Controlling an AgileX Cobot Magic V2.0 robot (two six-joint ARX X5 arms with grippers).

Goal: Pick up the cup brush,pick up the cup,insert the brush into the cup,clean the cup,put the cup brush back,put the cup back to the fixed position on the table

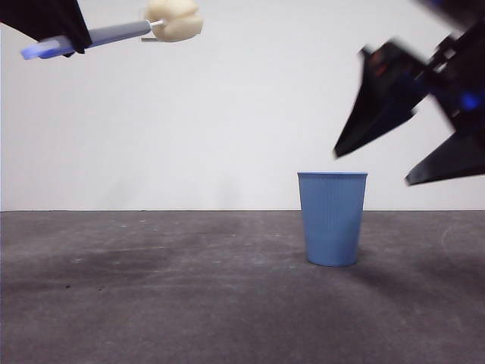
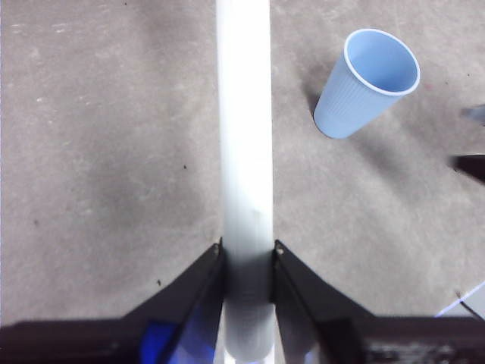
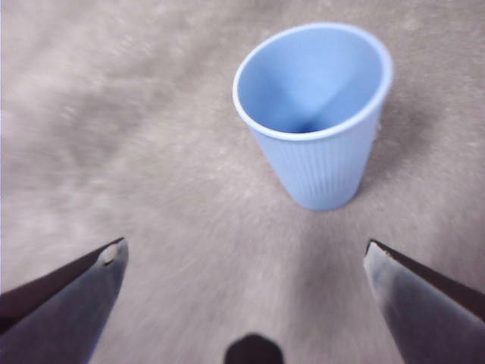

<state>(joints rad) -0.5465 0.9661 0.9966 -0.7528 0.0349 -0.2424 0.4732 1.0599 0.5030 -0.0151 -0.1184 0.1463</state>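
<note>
I expect the whole cream sponge head to fit inside the cup when I put the brush in, because the cup's opening [image 3: 312,82] looks wider than the head.
The blue ribbed cup [image 1: 332,218] stands upright on the dark grey table [image 1: 151,303], right of centre. High at the top left, my left gripper [image 1: 53,30] is shut on the cup brush [image 1: 114,33], held roughly level with its cream sponge head [image 1: 174,20] pointing right. In the left wrist view the brush handle [image 2: 244,152] runs out from between the jaws, and the cup [image 2: 367,82] stands off to one side. My right gripper [image 1: 394,148] hangs open above and to the right of the cup. The right wrist view shows the cup [image 3: 314,114] ahead of its spread jaws, apart from them.
A plain white wall rises behind the table's far edge. A pale line [image 2: 462,303] marks the table near one corner of the left wrist view.
</note>
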